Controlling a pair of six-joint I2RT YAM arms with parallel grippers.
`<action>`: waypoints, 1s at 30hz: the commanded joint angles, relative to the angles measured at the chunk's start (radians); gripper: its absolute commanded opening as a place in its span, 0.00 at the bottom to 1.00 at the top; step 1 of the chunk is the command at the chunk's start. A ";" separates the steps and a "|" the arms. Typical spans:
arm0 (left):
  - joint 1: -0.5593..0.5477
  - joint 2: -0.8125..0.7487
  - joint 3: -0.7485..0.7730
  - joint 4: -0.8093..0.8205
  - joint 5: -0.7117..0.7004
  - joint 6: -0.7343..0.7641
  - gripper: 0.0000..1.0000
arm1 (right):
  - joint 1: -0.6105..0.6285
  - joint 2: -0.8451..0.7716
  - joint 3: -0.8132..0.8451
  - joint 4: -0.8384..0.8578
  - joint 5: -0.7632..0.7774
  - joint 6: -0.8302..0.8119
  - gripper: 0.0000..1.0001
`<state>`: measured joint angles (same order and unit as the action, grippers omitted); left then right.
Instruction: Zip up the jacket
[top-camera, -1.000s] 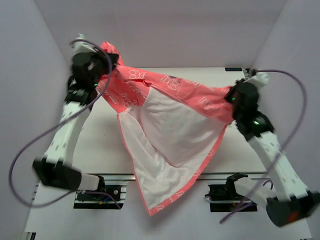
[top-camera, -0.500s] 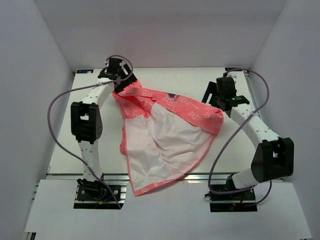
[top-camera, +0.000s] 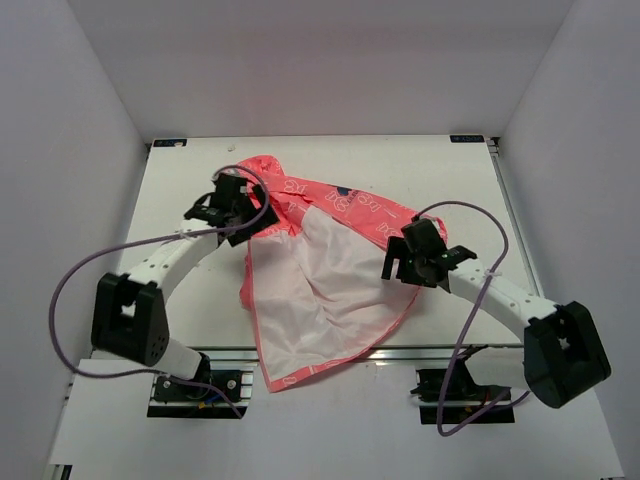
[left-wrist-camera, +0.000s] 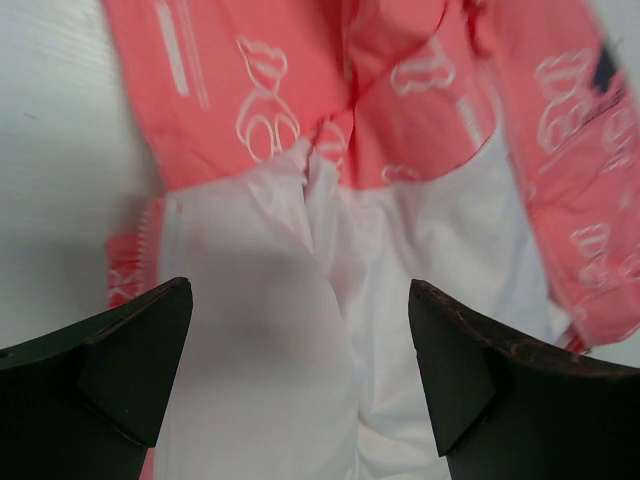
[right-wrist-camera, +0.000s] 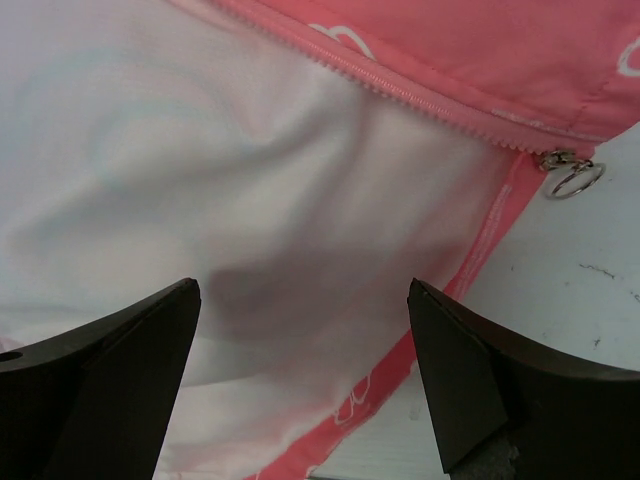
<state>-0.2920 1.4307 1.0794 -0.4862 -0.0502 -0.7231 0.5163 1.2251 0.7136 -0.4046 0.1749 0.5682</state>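
Note:
The jacket's white lining (top-camera: 312, 275) is facing up across the opened front, so next my left gripper grabs the jacket's toothed edge (top-camera: 249, 268) and my right gripper the jacket's hem to fold the front over.
The coral-pink jacket (top-camera: 370, 212) lies unzipped on the table, its white lining (top-camera: 325, 285) facing up and its dark blue logo (top-camera: 345, 192) near the far side. My left gripper (top-camera: 245, 215) hovers open over the jacket's upper left, with only lining and coral fabric (left-wrist-camera: 270, 60) below its jaws (left-wrist-camera: 300, 290). My right gripper (top-camera: 400, 262) stands open over the jacket's right edge (right-wrist-camera: 303, 288), holding nothing. The zipper teeth (right-wrist-camera: 400, 90) run along the coral front, ending at the slider with its metal ring pull (right-wrist-camera: 573, 180) on the table.
The white table (top-camera: 450, 170) sits inside white walls. The jacket's hem (top-camera: 280, 375) hangs over the near edge onto the metal rail. Purple cables (top-camera: 70, 290) loop beside both arms.
A second ago both grippers held the jacket stretched up in the air. Both have let go and opened, the jacket has dropped onto the table, and both arms have moved low over it.

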 joint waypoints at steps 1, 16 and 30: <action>-0.042 0.101 -0.018 0.050 0.082 0.008 0.98 | -0.009 0.077 0.015 0.069 0.044 0.076 0.89; -0.064 0.577 0.301 0.193 0.231 0.077 0.98 | -0.327 0.577 0.404 0.130 -0.060 -0.011 0.89; -0.064 0.248 0.205 -0.124 -0.130 -0.045 0.98 | 0.081 0.139 0.330 -0.006 0.065 -0.277 0.89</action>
<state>-0.3511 1.8095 1.3239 -0.4946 -0.0238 -0.7109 0.4679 1.4826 1.0763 -0.3428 0.2024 0.3576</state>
